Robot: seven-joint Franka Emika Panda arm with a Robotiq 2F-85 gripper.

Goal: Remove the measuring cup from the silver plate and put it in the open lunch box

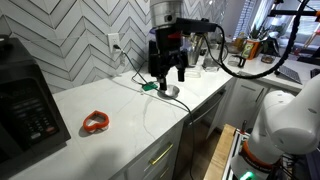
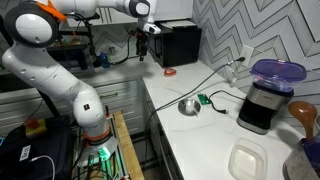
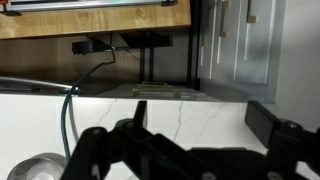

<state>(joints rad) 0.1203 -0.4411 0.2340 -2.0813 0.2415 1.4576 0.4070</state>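
My gripper is hanging over the counter's front edge [image 3: 195,98], away from the silver plate. I should swing it over the plate and go down to the measuring cup inside [image 2: 190,105].
The silver plate [image 1: 171,91] sits on the white counter and shows in both exterior views [image 2: 187,106]. The small green board [image 1: 148,87] lies at the plate's edge, beside a cable [image 2: 205,100]. My gripper [image 1: 170,76] hangs open and empty above the counter's front edge, well clear of the plate [image 2: 143,54]. In the wrist view the open fingers [image 3: 200,125] frame bare counter, and the plate [image 3: 35,168] is at the lower left corner. The open white lunch box [image 2: 248,160] stands near the counter's end, only in an exterior view.
An orange-red ring [image 1: 95,122] lies on the counter. A black appliance [image 1: 25,105] stands against the tiled wall. A blender with a purple lid [image 2: 266,98] stands near the lunch box. A cable [image 3: 70,115] runs across the counter by the plate.
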